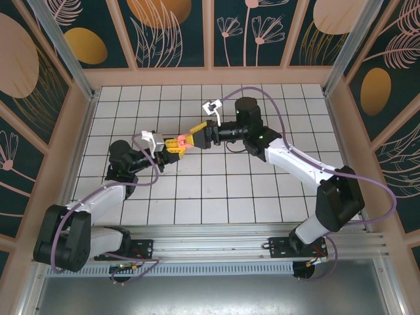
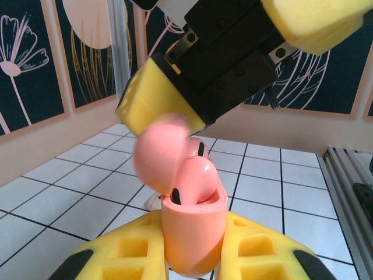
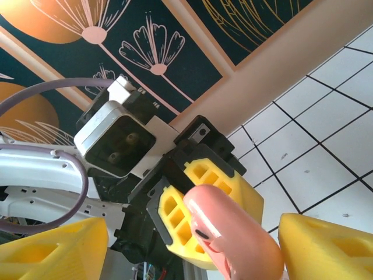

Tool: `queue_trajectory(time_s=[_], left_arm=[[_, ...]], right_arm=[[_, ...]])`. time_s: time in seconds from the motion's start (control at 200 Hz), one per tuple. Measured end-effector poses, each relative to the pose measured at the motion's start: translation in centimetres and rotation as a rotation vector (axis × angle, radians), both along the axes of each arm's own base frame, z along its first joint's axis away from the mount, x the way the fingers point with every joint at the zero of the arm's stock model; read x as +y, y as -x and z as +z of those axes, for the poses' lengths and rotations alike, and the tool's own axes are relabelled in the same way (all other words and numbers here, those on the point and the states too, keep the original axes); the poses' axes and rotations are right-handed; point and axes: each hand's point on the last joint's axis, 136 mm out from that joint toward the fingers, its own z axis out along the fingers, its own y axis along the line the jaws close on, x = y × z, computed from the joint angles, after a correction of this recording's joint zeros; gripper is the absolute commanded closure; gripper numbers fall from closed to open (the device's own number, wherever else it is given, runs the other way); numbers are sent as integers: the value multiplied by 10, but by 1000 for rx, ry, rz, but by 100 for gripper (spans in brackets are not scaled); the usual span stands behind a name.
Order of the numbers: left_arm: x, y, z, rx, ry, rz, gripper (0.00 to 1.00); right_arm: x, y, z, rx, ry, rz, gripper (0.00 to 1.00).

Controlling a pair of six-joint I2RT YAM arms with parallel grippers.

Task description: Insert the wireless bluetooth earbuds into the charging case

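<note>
Both earbuds sit in the charging case [image 2: 196, 179], so the robot's left gripper should keep holding it upright until its lid [image 2: 159, 154] shuts, then release it on the white tiles.
My left gripper [image 2: 195, 239] is shut on a coral-orange charging case [image 2: 192, 233] and holds it upright off the floor. Its rounded lid [image 2: 158, 154] stands open and blurred. A coral earbud [image 2: 198, 178] sits in the case mouth, and a second one [image 2: 199, 149] peeks out behind it. My right gripper [image 2: 233, 58] hovers just above, with one yellow finger [image 2: 157, 96] at the lid. In the right wrist view the pink case [image 3: 239, 239] lies between the spread jaws of my right gripper [image 3: 192, 251], against the right finger and with a gap on the left side only. From the top, both grippers meet at the case [image 1: 180, 141].
A small pale thing [image 2: 152, 201] lies on the white tiled floor [image 2: 70, 186] behind the case. Pink walls with dark flower panels [image 1: 210, 33] ring the floor. A metal rail [image 1: 216, 239] runs along the near edge by the arm bases.
</note>
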Motion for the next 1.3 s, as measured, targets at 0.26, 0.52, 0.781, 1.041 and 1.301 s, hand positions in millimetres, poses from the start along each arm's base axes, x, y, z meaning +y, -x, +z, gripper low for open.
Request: queue_trajectory(time_s=[0.26, 0.52, 0.781, 1.041, 1.301], left_arm=[[-1, -13, -12, 77, -9, 26, 95], [-12, -53, -29, 308, 17, 126, 99], [-41, -97, -80, 709, 16, 276, 100], [-77, -154, -113, 1023, 17, 359, 99], [-149, -141, -158, 1237, -81, 307, 97]], right_arm=[[-26, -3, 8, 13, -41, -68, 28], [-102, -89, -30, 194, 89, -588, 28], [-179, -95, -114, 498, 183, -918, 28], [-205, -78, -98, 483, 111, -1056, 28], [-221, -70, -100, 474, 91, -1130, 29]])
